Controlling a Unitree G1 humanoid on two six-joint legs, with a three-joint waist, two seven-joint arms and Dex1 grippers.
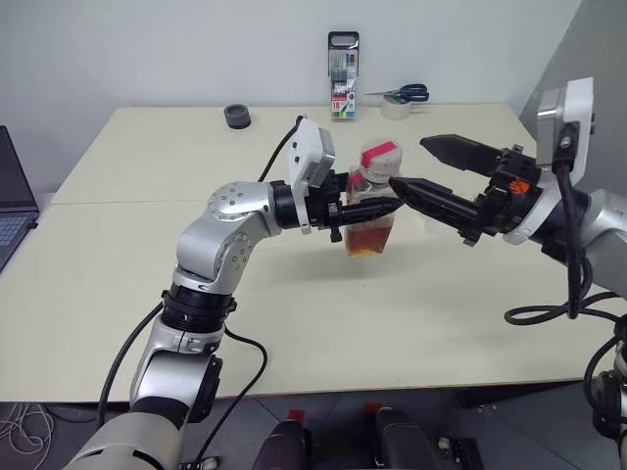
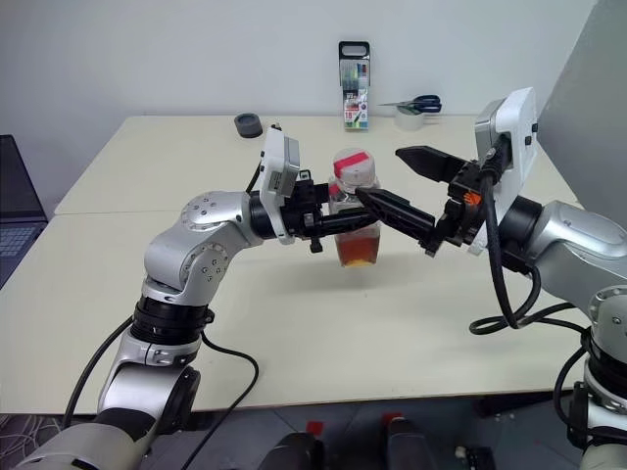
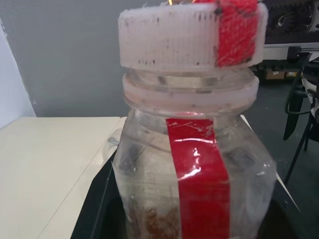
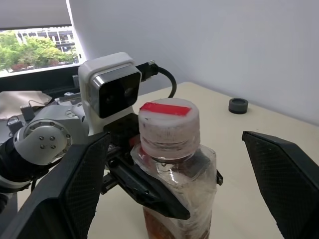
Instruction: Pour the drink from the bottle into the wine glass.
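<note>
My right gripper should close around the cap, take it off and put it on the clear tabletop [image 1: 469,275] before pouring, because the cap [image 1: 381,157] covers the bottle's opening.
My left gripper [image 1: 377,210] is shut on the bottle [image 1: 371,220] and holds it upright above the table. The bottle is clear plastic with a whitish, red-taped cap [image 1: 380,155] and a red label strip [image 3: 199,179]. The amber drink [image 2: 357,249] fills its lower part. My right gripper [image 1: 408,163] is open, pointing at the bottle from the right, with its fingertips still short of the cap. In the right wrist view the cap [image 4: 168,122] sits between those fingers. The wine glass is hidden.
The cream table [image 1: 147,294] carries a marker pack [image 1: 343,62], scissors [image 1: 402,94] on a tape roll [image 1: 396,109] and a small black ring [image 1: 236,117] along the far edge. A laptop [image 1: 12,201] lies at the far left.
</note>
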